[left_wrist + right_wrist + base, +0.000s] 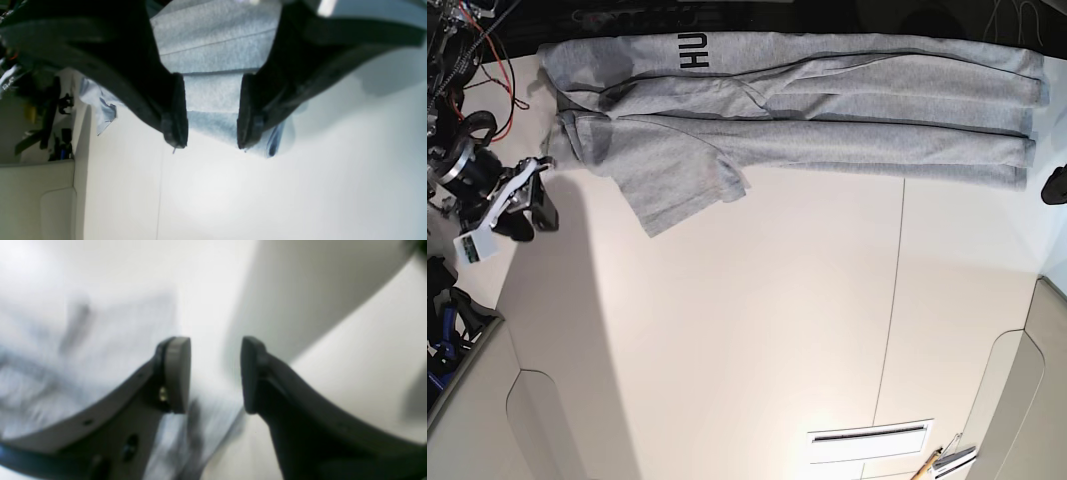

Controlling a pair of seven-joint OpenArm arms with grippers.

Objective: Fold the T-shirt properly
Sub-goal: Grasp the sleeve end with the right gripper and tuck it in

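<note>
The sleeve (675, 190) pokes out beyond the folded edge of the T-shirt. My right gripper should fold the sleeve back over the body (685, 95) before my left gripper folds the T-shirt's hem.
The light grey T-shirt (827, 120) lies along the far edge of the white table (757, 330), folded lengthwise, with black letters (695, 50) showing and one sleeve (677, 190) sticking out toward the table's middle. My right gripper (535, 205) is open and empty, just off the shirt's left end. In the right wrist view its fingers stand apart (215, 373) over the table beside the blurred shirt (83, 356). My left gripper (210, 143) is open, low over the shirt's hem (213, 50), with nothing between the fingers. In the base view only a dark part of it (1057, 185) shows.
Cables and electronics (457, 40) sit by the table's left edge, nearer the front. A seam (897, 300) runs across the table. A white slotted plate (872, 440) and small tools (947, 460) lie near the front edge. Rounded table edges show at the lower left and lower right.
</note>
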